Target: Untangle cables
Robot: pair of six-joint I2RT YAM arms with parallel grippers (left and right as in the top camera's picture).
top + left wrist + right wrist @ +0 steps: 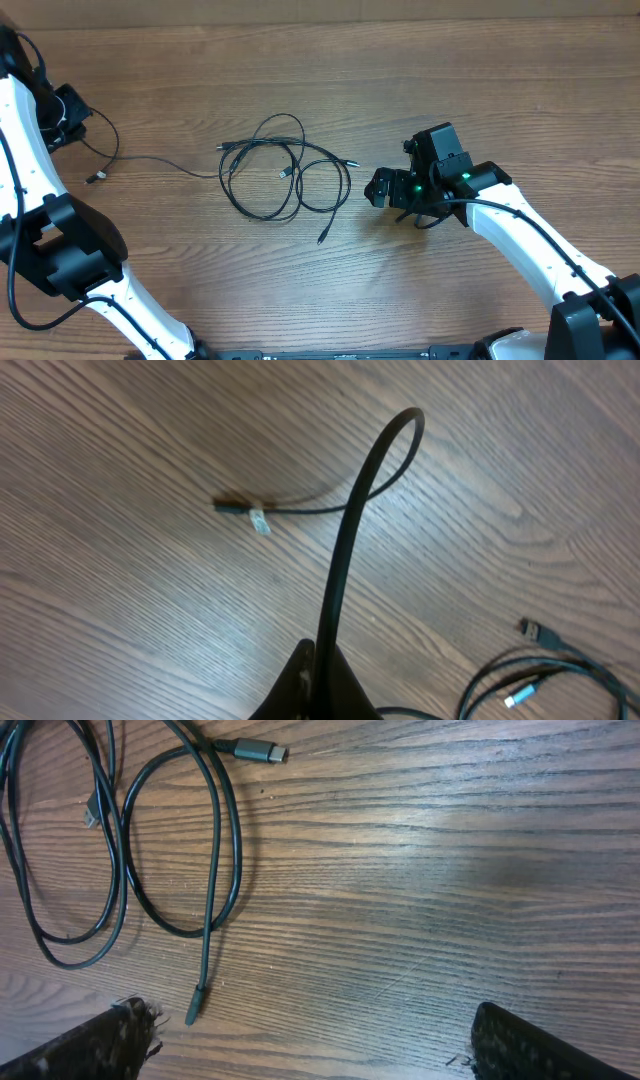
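Note:
The cable's plug (96,177) lies clear of the loops, so the robot's left gripper should go on lowering the cable until it comes near the open wood (128,134), and let go of it there.
The cables (285,180) lie as loose black loops in the middle of the table. One strand (160,162) runs left from the loops to my left gripper (78,112), and its plug (97,177) rests on the table. In the left wrist view my left gripper (318,665) is shut on this cable (345,530), which arches up and comes back down to the plug (242,510). My right gripper (383,190) is open and empty just right of the loops. In the right wrist view its fingers (310,1025) are spread wide, with a cable end (195,1008) near the left finger.
The table is brown wood (300,60). A plug (262,752) of the loops lies at the top of the right wrist view. More loops and a blue-tipped plug (520,695) show at the lower right of the left wrist view.

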